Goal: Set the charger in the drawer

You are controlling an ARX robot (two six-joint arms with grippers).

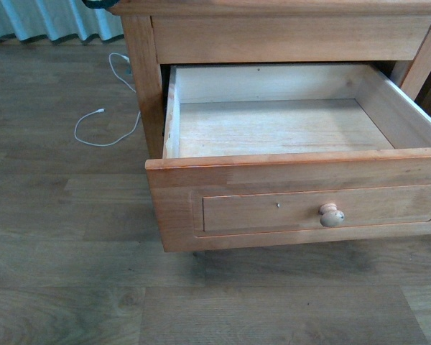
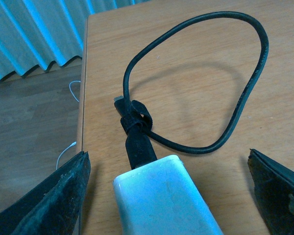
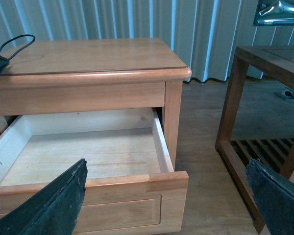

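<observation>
The black cable is held tight by a tie (image 2: 137, 117). Its loop (image 2: 264, 47) will stay together and keep its shape when I carry the charger into the drawer.
The charger (image 2: 161, 196), a white block with a black looped cable (image 2: 245, 93), lies on the wooden cabinet top (image 2: 186, 44) near its edge. My left gripper (image 2: 167, 156) is open, with one finger on each side of the block and neither touching it. The drawer (image 1: 273, 172) stands pulled out below, its knob (image 1: 332, 215) in front and bare pale wood inside. My right gripper (image 3: 166, 164) hangs open in front of the drawer, short of it, and holds nothing. In the right wrist view the cable loop (image 3: 14, 41) shows on the cabinet top's far corner.
A thin white cable (image 1: 104, 129) trails on the wood floor left of the cabinet. A darker wooden side table (image 3: 245, 63) with a slatted lower shelf stands to the cabinet's right. Pleated curtains (image 3: 112, 19) hang behind.
</observation>
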